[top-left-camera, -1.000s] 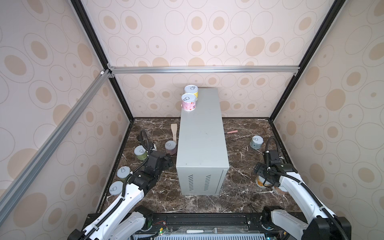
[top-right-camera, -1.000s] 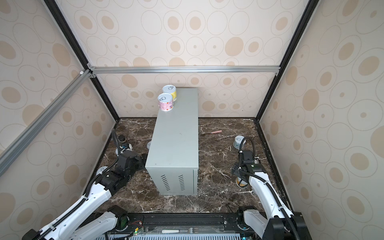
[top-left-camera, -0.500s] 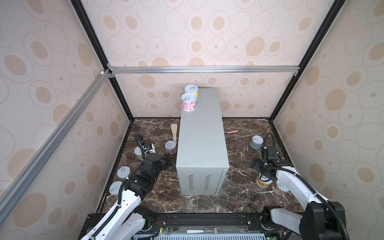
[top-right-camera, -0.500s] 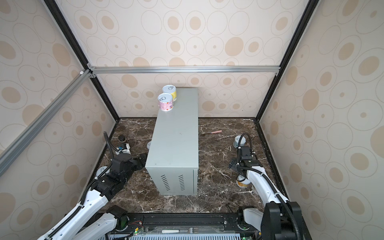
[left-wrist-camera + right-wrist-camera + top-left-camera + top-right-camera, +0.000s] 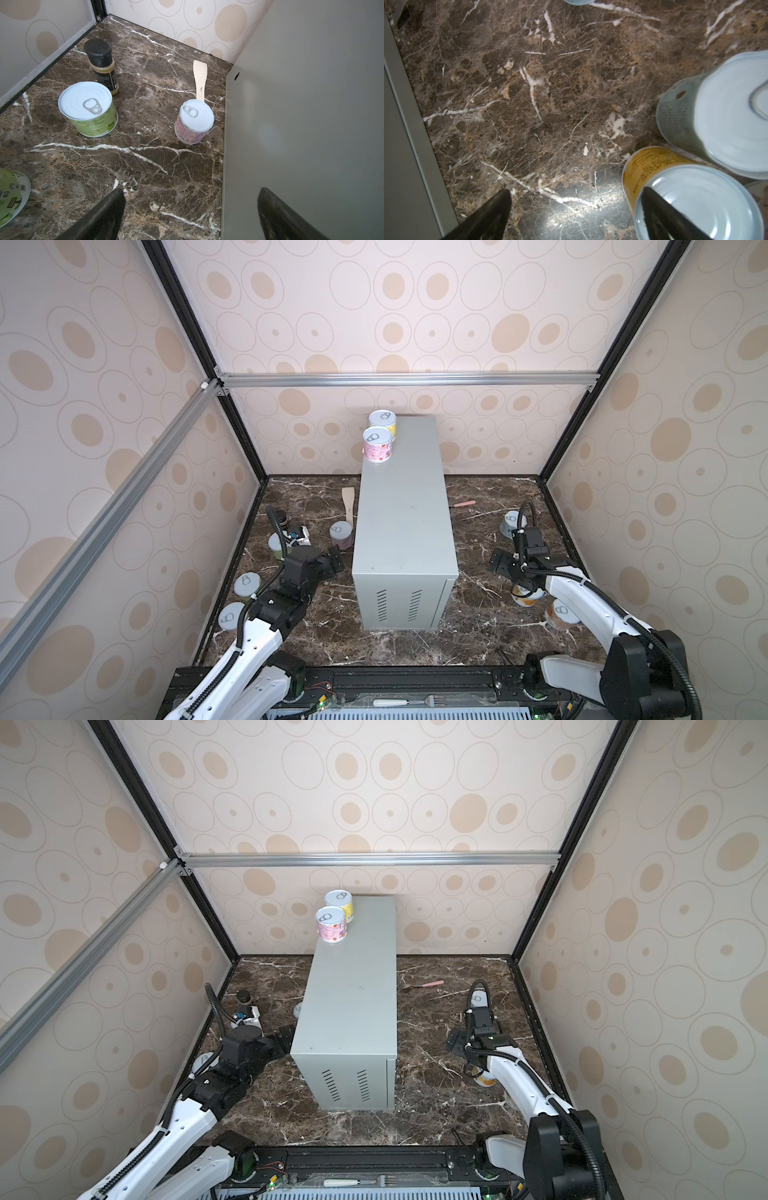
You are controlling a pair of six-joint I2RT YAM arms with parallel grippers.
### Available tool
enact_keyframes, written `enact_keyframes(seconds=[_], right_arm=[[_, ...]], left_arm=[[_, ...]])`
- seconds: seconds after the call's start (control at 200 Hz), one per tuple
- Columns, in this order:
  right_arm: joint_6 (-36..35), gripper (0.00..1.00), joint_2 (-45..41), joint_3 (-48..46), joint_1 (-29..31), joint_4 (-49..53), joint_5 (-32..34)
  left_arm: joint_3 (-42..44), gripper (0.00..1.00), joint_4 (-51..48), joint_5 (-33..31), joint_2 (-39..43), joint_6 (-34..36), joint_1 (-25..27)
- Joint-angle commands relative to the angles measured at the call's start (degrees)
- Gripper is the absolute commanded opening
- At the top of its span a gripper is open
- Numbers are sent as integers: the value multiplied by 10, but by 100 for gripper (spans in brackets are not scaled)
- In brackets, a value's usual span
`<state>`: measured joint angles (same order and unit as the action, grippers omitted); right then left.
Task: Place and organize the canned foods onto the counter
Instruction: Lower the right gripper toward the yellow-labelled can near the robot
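Observation:
The orange can's rim has one finger of my right gripper hanging over it. Next, my right gripper moves across until its fingers are on both sides of the whole can before it closes.
The counter is a tall grey box in the middle. At its far end stand a yellow can and a pink can. My left gripper hangs open and empty beside the counter's left wall, short of a pink-purple can and a green can. Two more cans sit by the left wall. My right gripper is open over bare floor, one finger above an orange can. A blue-grey can stands beside it, and a light blue can farther back.
A dark-capped bottle stands and a wooden spatula lies on the marble floor left of the counter. A pink-handled spoon lies to its right. Patterned walls close in on three sides. Another can shows at the left wrist view's edge.
The left gripper has risen a little, staying beside the counter. The right gripper has drifted back and toward the counter. Both jaws stayed wide open.

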<state>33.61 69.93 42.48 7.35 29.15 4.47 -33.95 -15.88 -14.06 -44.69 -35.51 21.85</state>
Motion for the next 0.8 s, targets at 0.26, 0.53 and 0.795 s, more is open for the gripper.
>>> enact_keyframes(seconds=[0.26, 0.53, 0.795], right_arm=[[5, 100, 7, 51, 28, 66, -25], [-3, 100, -70, 57, 24, 126, 57], [4, 100, -98, 14, -11, 134, 70]], left_arm=[[2, 99, 21, 30, 7, 22, -12], [6, 99, 45, 125, 38, 70, -31], [27, 99, 82, 202, 49, 79, -52]])
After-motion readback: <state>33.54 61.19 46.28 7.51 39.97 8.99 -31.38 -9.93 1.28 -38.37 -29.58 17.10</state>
